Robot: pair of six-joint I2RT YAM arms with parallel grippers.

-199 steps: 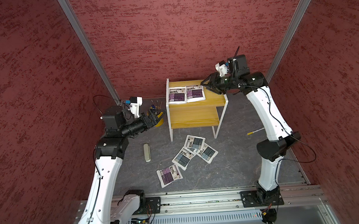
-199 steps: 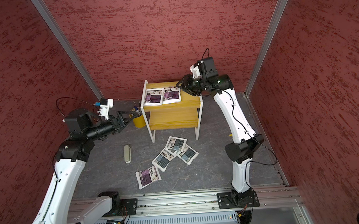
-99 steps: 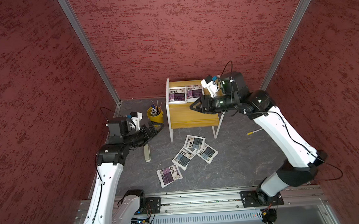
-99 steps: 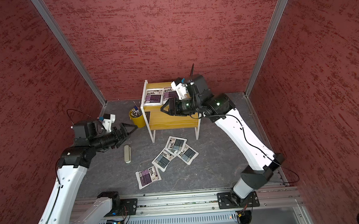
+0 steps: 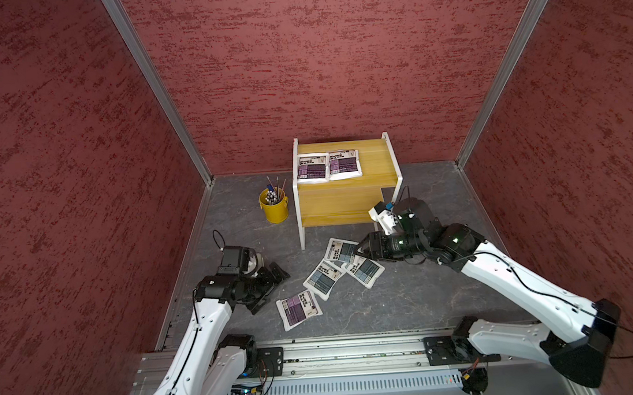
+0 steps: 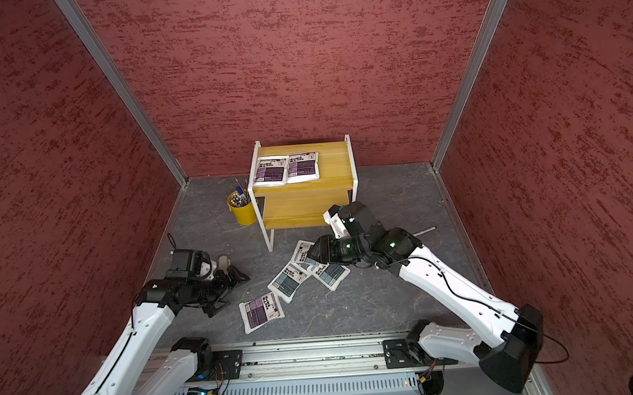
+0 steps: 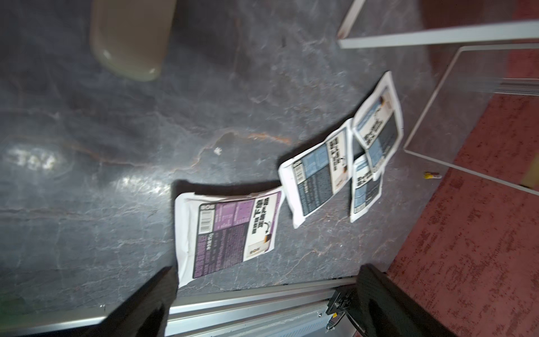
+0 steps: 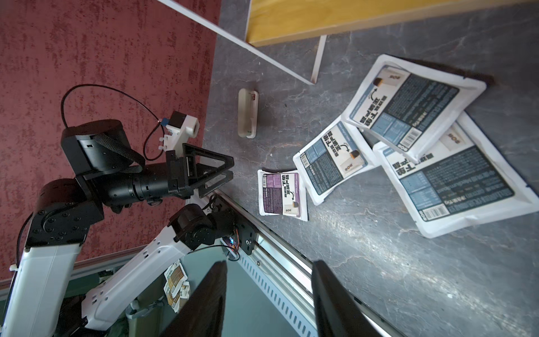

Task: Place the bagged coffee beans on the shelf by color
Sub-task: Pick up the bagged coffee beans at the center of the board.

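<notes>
The purple bag's barcode edge (image 5: 282,314) is clear of the blue-grey bags. My left gripper keeps going toward that edge until its open fingers are on both sides of it.
The shelf (image 5: 375,160) (image 6: 337,159) stands at the back, with two purple bagged coffee beans (image 5: 311,168) (image 5: 344,165) side by side on its upper board. On the floor in front lie three overlapping blue-grey bags (image 5: 323,278) (image 8: 414,105) (image 7: 318,178) and one purple bag (image 5: 298,309) (image 7: 227,233). My right gripper (image 5: 362,250) (image 8: 268,291) hovers at the right edge of the blue-grey cluster, open and empty. My left gripper (image 5: 272,289) (image 7: 265,291) is low, just left of the floor purple bag, open wide and empty.
A yellow pen bucket (image 5: 274,209) stands left of the shelf. A beige oblong case (image 6: 223,262) (image 8: 247,113) lies on the floor by my left gripper. A pen (image 6: 424,231) lies at the right. Red walls enclose three sides; a metal rail (image 5: 356,352) runs along the front.
My right arm swung from the shelf's upper board down to the blue-grey bags on the floor. My left arm dropped from beside the pen bucket towards the floor purple bag.
</notes>
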